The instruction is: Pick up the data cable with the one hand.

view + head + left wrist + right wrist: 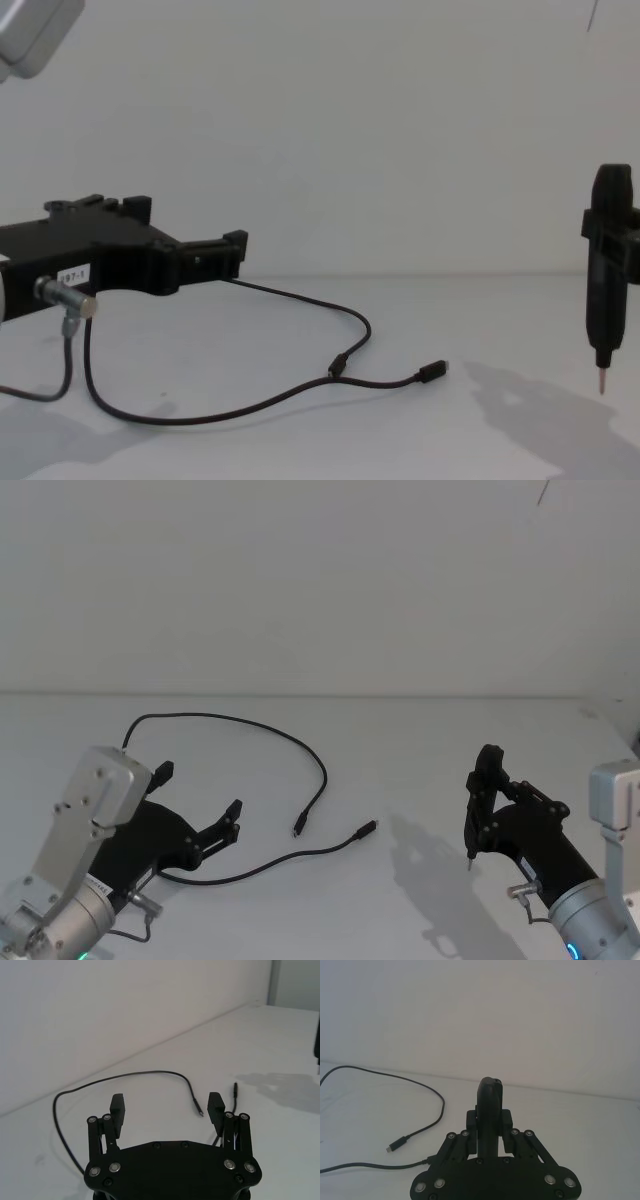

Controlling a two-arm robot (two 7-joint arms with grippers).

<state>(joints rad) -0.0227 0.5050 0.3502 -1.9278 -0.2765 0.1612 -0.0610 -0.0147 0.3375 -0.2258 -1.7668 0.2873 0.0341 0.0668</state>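
Note:
The data cable holds a smooth, wide curve [240, 412], so its thick plug end [432, 371] will stick out rather than droop when I lift it.
The data cable [318, 763] is a thin black line lying in a loop on the white table. Its two short branches end in small plugs [298, 830] [368, 827] near the middle. My left gripper [198, 792] is open at the lower left, low over the table inside the loop, with nothing between its fingers. From the left wrist, the cable [150, 1072] curves ahead of the open fingertips [118, 1105], and one plug [200, 1112] lies close to the other fingertip. My right gripper [487, 790] is raised at the right, shut on a slim black pen-shaped tool [610, 280] that points down.
The white table [420, 740] runs back to a plain white wall. A short wire with a silver cylindrical connector [65, 290] hangs from my left wrist. The pen tool's metal tip [602, 385] hangs above the table, right of the plugs.

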